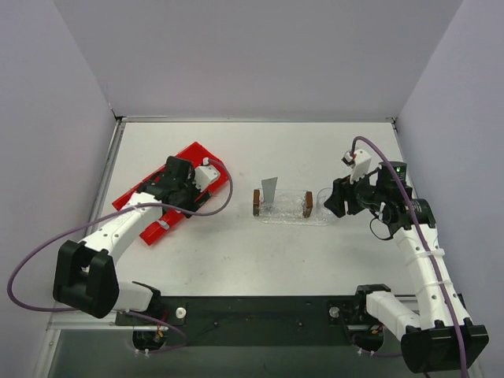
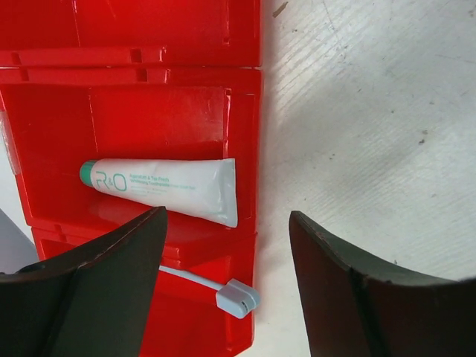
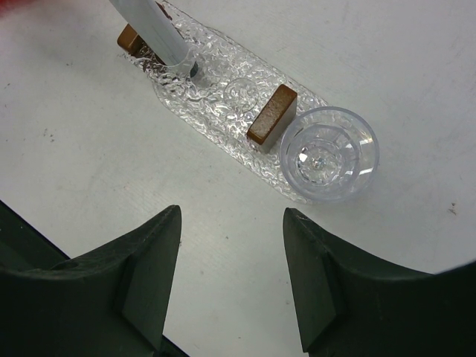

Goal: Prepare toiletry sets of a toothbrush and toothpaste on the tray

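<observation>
The white toothpaste tube's flat end (image 2: 224, 192) lines up with my left gripper's open fingers, so I should go down to it next until they close around it.
My left gripper (image 1: 187, 187) hangs open over the red bin (image 1: 157, 209). In the left wrist view its jaws (image 2: 227, 282) straddle the bin's right edge. A white toothpaste tube with a green cap (image 2: 160, 190) lies in one compartment. The pale blue toothbrush's head (image 2: 236, 297) pokes out below it, its handle hidden behind my left finger. The clear textured tray (image 1: 287, 213) lies mid-table, and one grey toothpaste tube (image 1: 269, 191) stands upright at its left end (image 3: 152, 26). My right gripper (image 1: 331, 198) is open and empty just right of the tray (image 3: 216, 123), above bare table (image 3: 232, 275).
A small clear rack with two brown ends (image 3: 271, 113) (image 3: 134, 39) sits on the tray. A clear plastic cup (image 3: 329, 152) stands at the tray's right end, also in the top view (image 1: 324, 203). Walls enclose the table on three sides.
</observation>
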You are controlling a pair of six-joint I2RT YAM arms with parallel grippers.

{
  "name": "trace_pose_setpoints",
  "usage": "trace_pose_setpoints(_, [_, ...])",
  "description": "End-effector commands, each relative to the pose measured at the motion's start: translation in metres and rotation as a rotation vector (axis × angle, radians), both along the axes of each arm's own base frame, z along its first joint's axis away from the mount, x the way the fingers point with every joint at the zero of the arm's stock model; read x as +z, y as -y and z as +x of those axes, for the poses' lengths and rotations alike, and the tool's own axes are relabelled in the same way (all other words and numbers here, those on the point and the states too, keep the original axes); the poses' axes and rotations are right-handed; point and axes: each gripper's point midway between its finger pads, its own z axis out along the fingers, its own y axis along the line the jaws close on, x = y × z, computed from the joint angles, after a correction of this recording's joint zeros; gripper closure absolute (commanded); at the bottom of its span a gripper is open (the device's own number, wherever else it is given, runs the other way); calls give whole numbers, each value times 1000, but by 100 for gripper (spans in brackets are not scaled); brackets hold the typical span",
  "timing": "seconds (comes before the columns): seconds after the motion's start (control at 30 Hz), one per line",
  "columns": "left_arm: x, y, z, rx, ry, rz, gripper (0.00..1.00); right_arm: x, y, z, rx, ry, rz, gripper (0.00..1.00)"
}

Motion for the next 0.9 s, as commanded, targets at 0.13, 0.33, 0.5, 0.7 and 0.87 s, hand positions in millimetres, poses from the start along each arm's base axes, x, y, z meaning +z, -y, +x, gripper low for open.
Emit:
trace_pose_setpoints(0.13, [-6, -4, 29, 3, 130, 83, 23, 1, -3, 1, 10, 2, 9, 48])
trace_pose_setpoints(0.33, [-24, -5, 30, -1, 102, 108, 25, 0, -2, 2, 4, -4, 7, 48])
trace_pose_setpoints(0.5, [-34, -7, 30, -5, 93, 124, 28, -1, -2, 2, 4, -6, 4, 48])
trace_pose_setpoints(0.7, [-47, -13, 26, 0, 79, 159, 34, -1, -1, 2, 1, -7, 5, 48])
trace_pose_setpoints(0.87, [-51, -14, 23, -4, 74, 167, 37, -2, -2, 2, 2, -9, 7, 48])
